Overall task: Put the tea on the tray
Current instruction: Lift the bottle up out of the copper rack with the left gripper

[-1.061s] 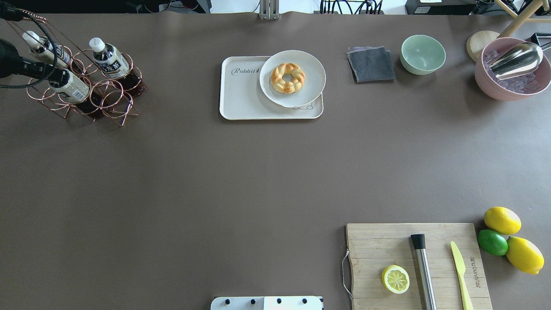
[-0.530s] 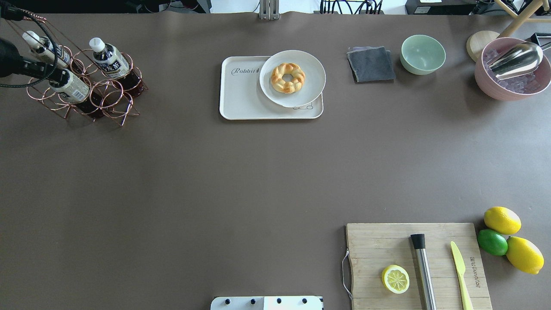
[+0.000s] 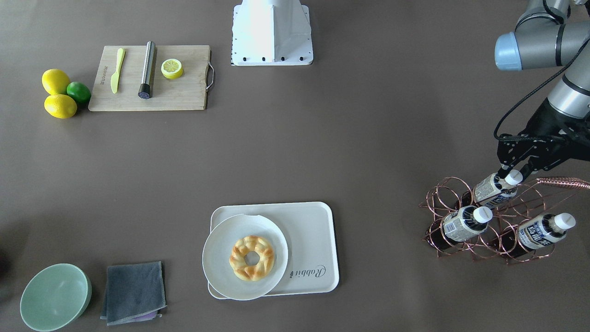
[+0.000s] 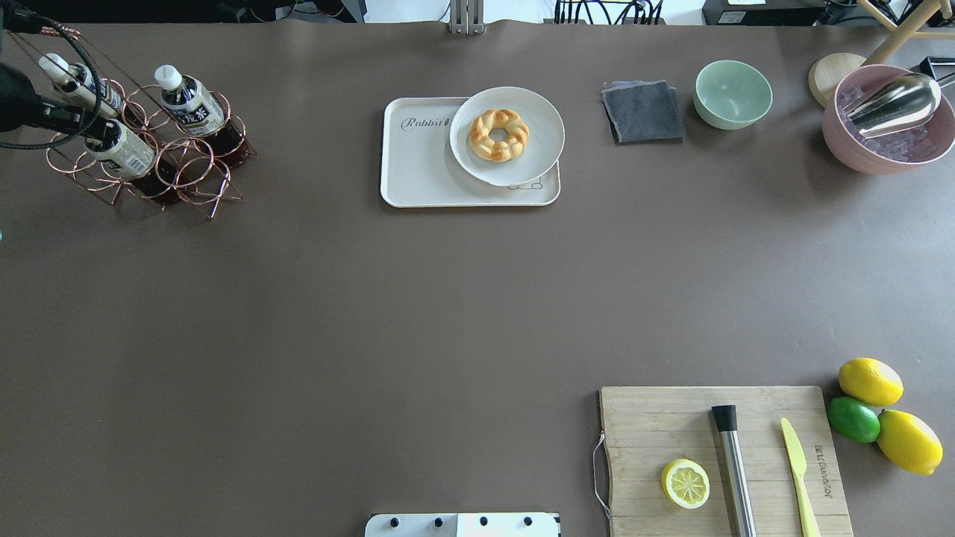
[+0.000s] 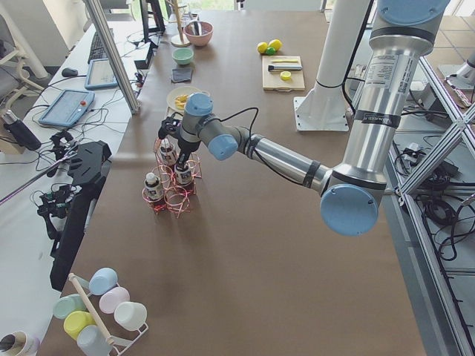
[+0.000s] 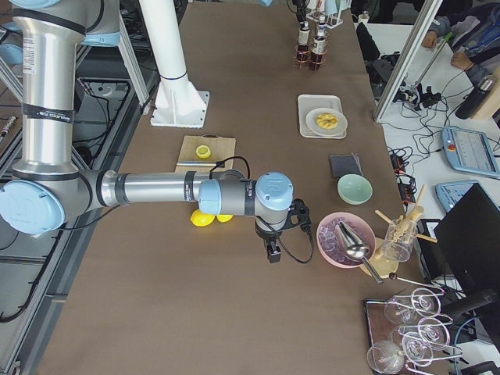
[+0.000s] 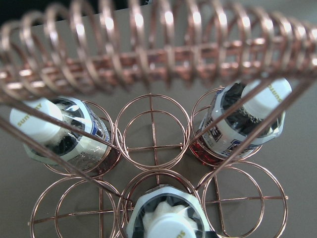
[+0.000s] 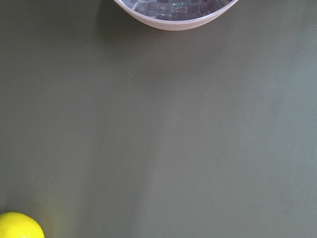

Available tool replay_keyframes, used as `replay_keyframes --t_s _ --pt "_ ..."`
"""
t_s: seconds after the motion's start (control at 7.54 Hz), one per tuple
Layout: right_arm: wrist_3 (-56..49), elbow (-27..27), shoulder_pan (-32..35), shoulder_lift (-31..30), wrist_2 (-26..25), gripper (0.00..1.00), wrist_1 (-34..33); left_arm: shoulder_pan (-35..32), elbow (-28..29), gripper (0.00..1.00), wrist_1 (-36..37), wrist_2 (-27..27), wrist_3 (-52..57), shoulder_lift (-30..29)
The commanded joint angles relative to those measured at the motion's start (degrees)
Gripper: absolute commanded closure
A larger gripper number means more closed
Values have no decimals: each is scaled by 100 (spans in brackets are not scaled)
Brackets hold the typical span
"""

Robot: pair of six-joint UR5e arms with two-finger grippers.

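The nearest tea bottle (image 3: 495,189) has open wire rings (image 7: 158,172) loosely around it, so it will slide up and out and leave the rack behind when I lift.
Three tea bottles lean in a copper wire rack (image 3: 443,196) at the table's far left. My left gripper (image 3: 516,169) is closing, its fingers on either side of the white cap of the nearest tea bottle (image 3: 492,188), which also shows in the overhead view (image 4: 127,153) and low in the left wrist view (image 7: 168,218). The other two bottles (image 3: 461,222) (image 3: 539,233) stand further off. The cream tray (image 4: 418,179) marked "Rabbit" lies mid-table with its left part bare. My right gripper (image 6: 272,250) shows only in the exterior right view, so I cannot tell its state.
A round white plate (image 4: 541,119) with a braided donut (image 4: 498,134) covers the tray's right part. A grey cloth (image 4: 643,110), a green bowl (image 4: 733,93) and a pink ice bowl (image 4: 835,142) stand to the right. A cutting board (image 4: 649,432) and lemons (image 4: 869,380) lie near right.
My left gripper has barely moved in the overhead view, staying at the nearest bottle's cap. The bottles and the tray have not moved.
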Motion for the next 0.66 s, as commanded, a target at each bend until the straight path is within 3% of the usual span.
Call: replay_keyframes --t_s 0.0,0.13,0.53 --pt "-9 -6 1 -13 0 0 0 -66 14 87 49 9 -15 -105" --pt "-9 -6 1 -13 0 0 0 -128 14 100 49 -9 -15 -131" --pt "-9 20 -8 -13 0 0 9 -496 -423 100 171 -62 20 -141"
